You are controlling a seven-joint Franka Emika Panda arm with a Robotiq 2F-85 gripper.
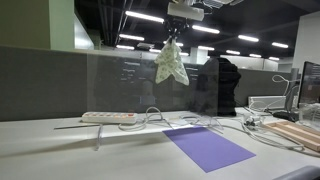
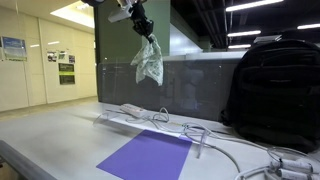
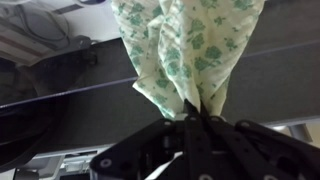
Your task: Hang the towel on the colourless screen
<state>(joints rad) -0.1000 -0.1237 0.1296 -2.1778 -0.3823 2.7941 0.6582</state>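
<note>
Next, my gripper raises the towel higher before lowering it over the colourless screen's top edge (image 1: 202,57), because the towel's lower end (image 1: 171,78) hangs below that edge.
A pale towel with a green leaf print (image 1: 171,64) hangs bunched from my gripper (image 1: 176,36) high above the desk. It also shows in an exterior view (image 2: 148,62) below the gripper (image 2: 142,30). The gripper is shut on the towel's top; in the wrist view the black fingers (image 3: 196,112) pinch the cloth (image 3: 185,45). The colourless screen (image 1: 140,85) stands upright on the desk, a clear panel; the towel hangs with its lower part below the level of the screen's top edge. In an exterior view the screen (image 2: 195,85) runs along the desk and the towel hangs near its middle.
A purple mat (image 1: 207,147) lies on the white desk and also shows in an exterior view (image 2: 148,156). A white power strip (image 1: 108,117) and loose cables (image 1: 225,126) lie at the screen's base. A black backpack (image 2: 275,85) stands beside the screen. A monitor (image 1: 309,85) stands at the far side.
</note>
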